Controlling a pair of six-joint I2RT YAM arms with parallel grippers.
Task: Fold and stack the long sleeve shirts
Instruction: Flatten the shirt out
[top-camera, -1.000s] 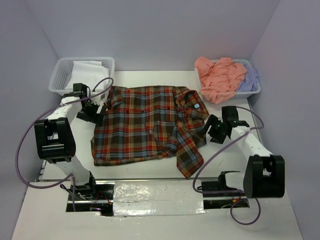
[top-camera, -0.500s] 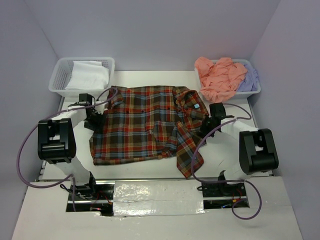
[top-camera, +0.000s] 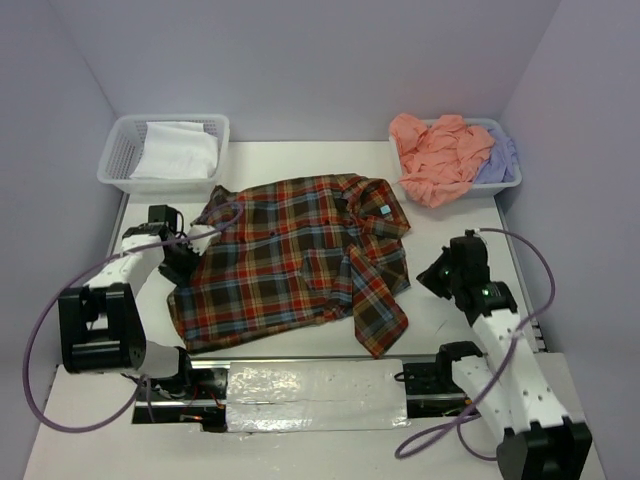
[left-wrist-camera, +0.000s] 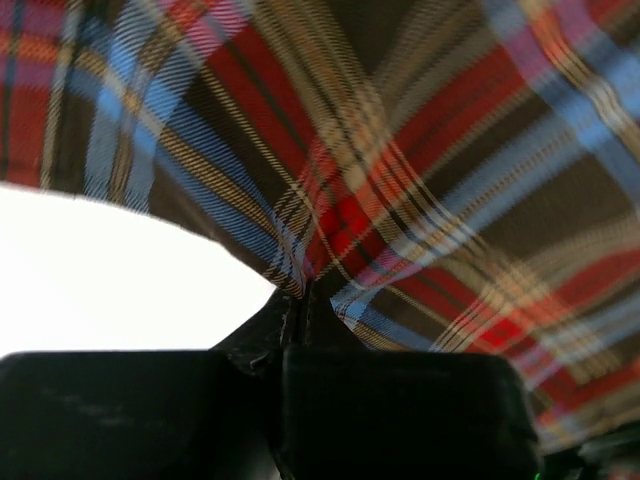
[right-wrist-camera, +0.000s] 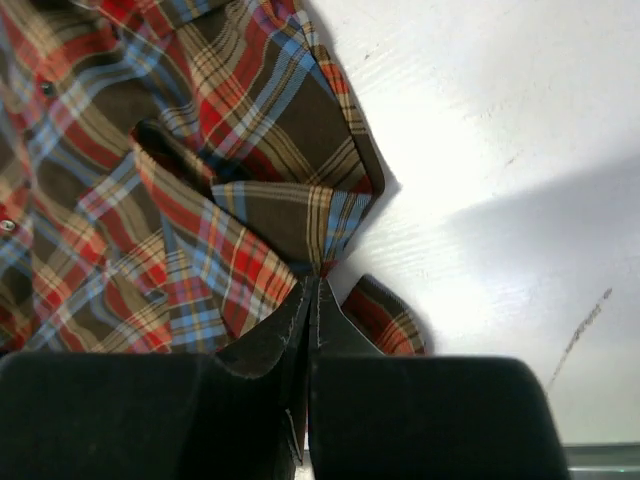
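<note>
The plaid shirt is crooked, with its collar slanting (top-camera: 376, 208) toward the pink shirt. I should take the edge (top-camera: 403, 262) beside the collar with my right gripper and pull it closer.
The plaid long sleeve shirt (top-camera: 290, 255) lies spread on the white table, turned a little so its collar points to the far right. My left gripper (top-camera: 183, 265) is shut on its left edge; in the left wrist view the plaid cloth (left-wrist-camera: 450, 150) bunches into the closed left gripper (left-wrist-camera: 298, 295). My right gripper (top-camera: 428, 278) sits at the shirt's right edge. In the right wrist view, folds of the plaid shirt (right-wrist-camera: 150, 200) lie beneath the shut right gripper (right-wrist-camera: 315, 280). A salmon-pink shirt (top-camera: 435, 150) and a lavender one (top-camera: 500, 158) are heaped at the far right.
The pink and lavender shirts fill a white basket (top-camera: 510, 185) at the far right. A second white lattice basket (top-camera: 120, 165) at the far left holds a folded white cloth (top-camera: 180, 150). Purple cables loop from both arms. Grey walls enclose the table.
The left gripper has shut on the plaid shirt's left edge. The shirt has slid toward the near edge and turned. The right arm has drawn back to the near right; the left arm has come nearer.
</note>
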